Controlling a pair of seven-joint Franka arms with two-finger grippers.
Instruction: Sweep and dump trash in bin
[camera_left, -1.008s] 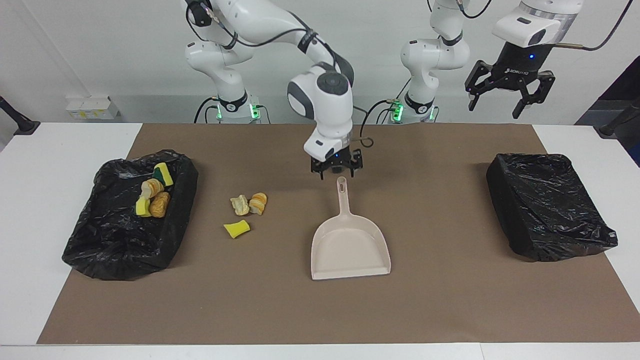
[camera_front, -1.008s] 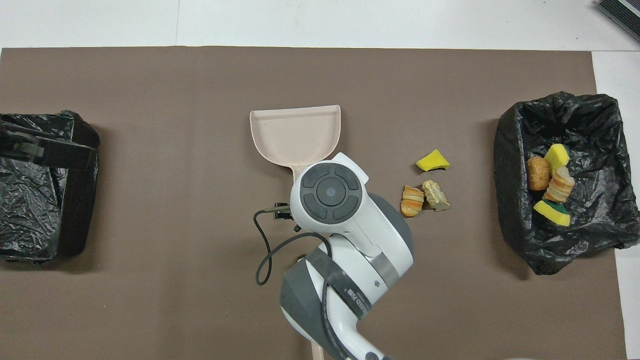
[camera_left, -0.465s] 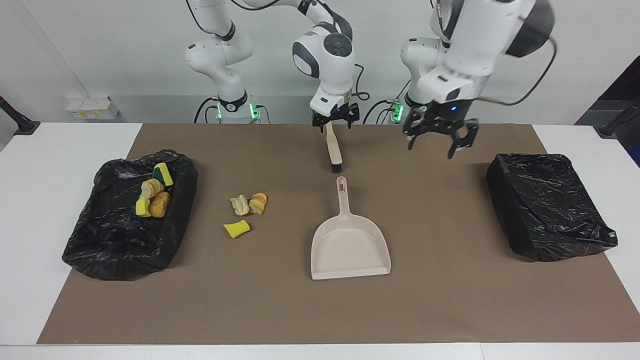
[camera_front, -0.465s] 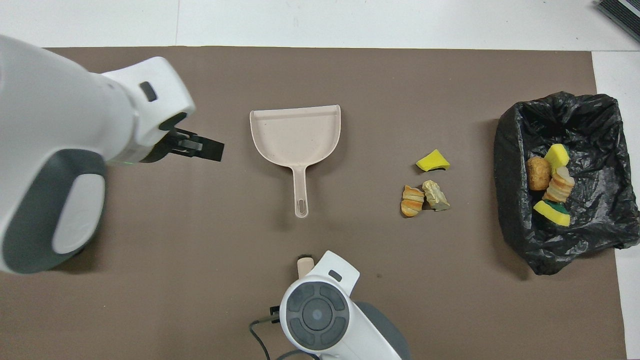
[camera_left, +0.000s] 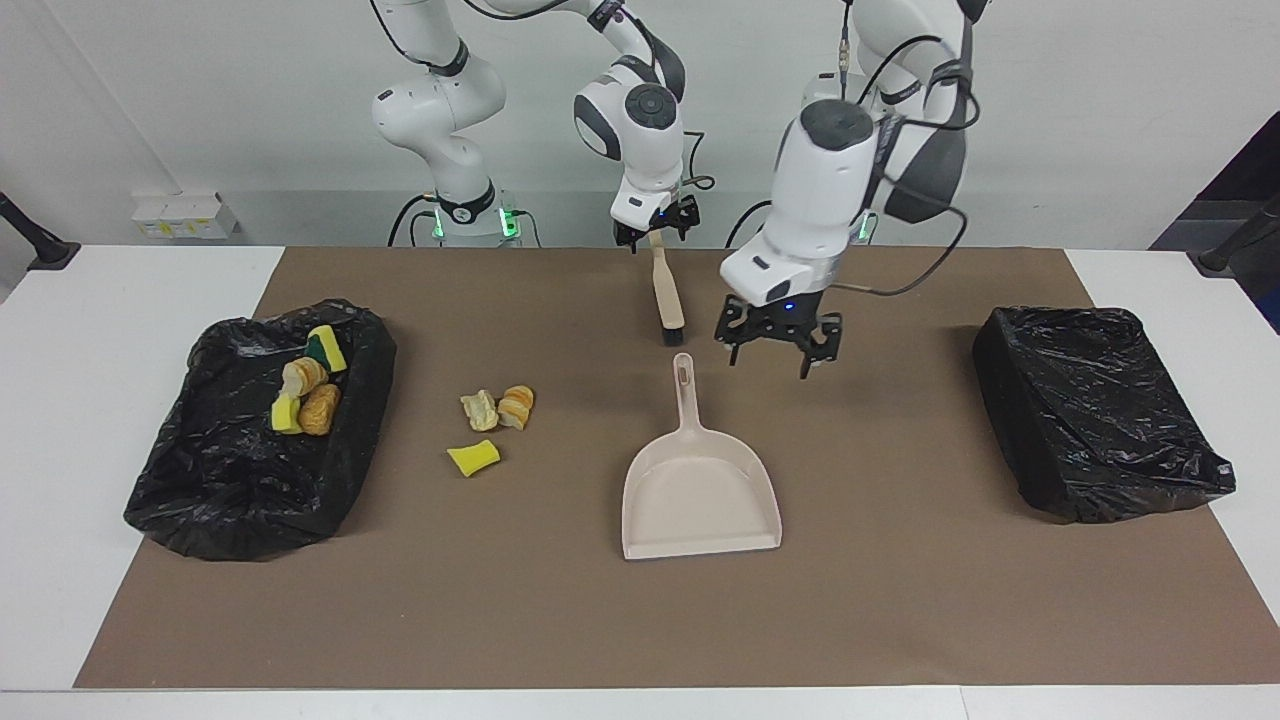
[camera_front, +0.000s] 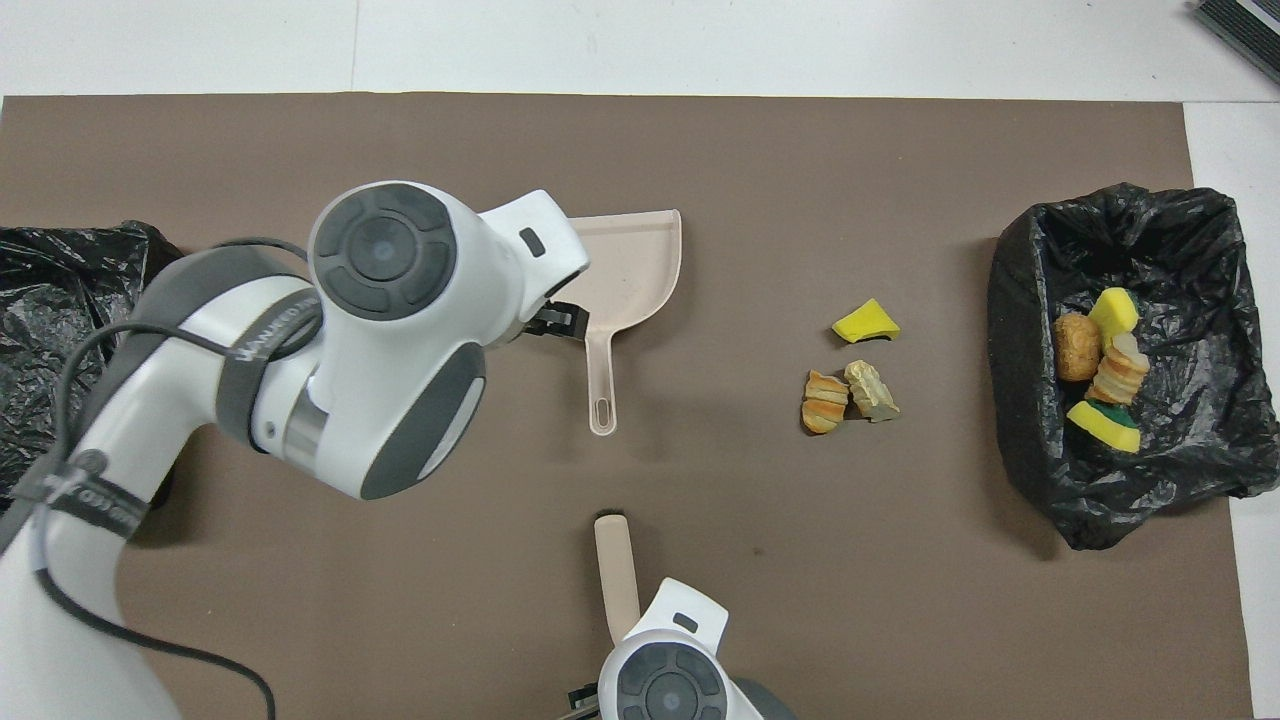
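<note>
The trash should slide off the beige dustpan (camera_front: 626, 270) and leave it empty when I tip it, because the dustpan has a straight, open front edge (camera_front: 629, 216).
A beige dustpan (camera_left: 700, 495) (camera_front: 630, 260) lies mid-mat with its handle toward the robots. Three bits of trash sit on the mat beside it, toward the right arm's end: a yellow sponge chunk (camera_left: 473, 457) (camera_front: 865, 322), a pale bread piece (camera_left: 480, 408) (camera_front: 872, 390) and a croissant piece (camera_left: 516, 405) (camera_front: 825, 402). Several more lie in the black-lined bin (camera_left: 200, 500) (camera_front: 1180, 230). My left gripper (camera_left: 770, 358) hangs open just beside the dustpan's handle, holding nothing. A beige brush (camera_left: 665, 290) (camera_front: 615, 570) lies on the mat nearer the robots, and my right gripper (camera_left: 655, 238) is open over its handle end.
A second black-lined bin (camera_left: 1090, 410) (camera_front: 50, 330) stands at the left arm's end of the brown mat. In the overhead view the left arm covers part of the dustpan and the mat beside it.
The left arm swung in from over the bin at its end and came down beside the dustpan's handle. The right gripper drew back toward the robots, uncovering the brush on the mat.
</note>
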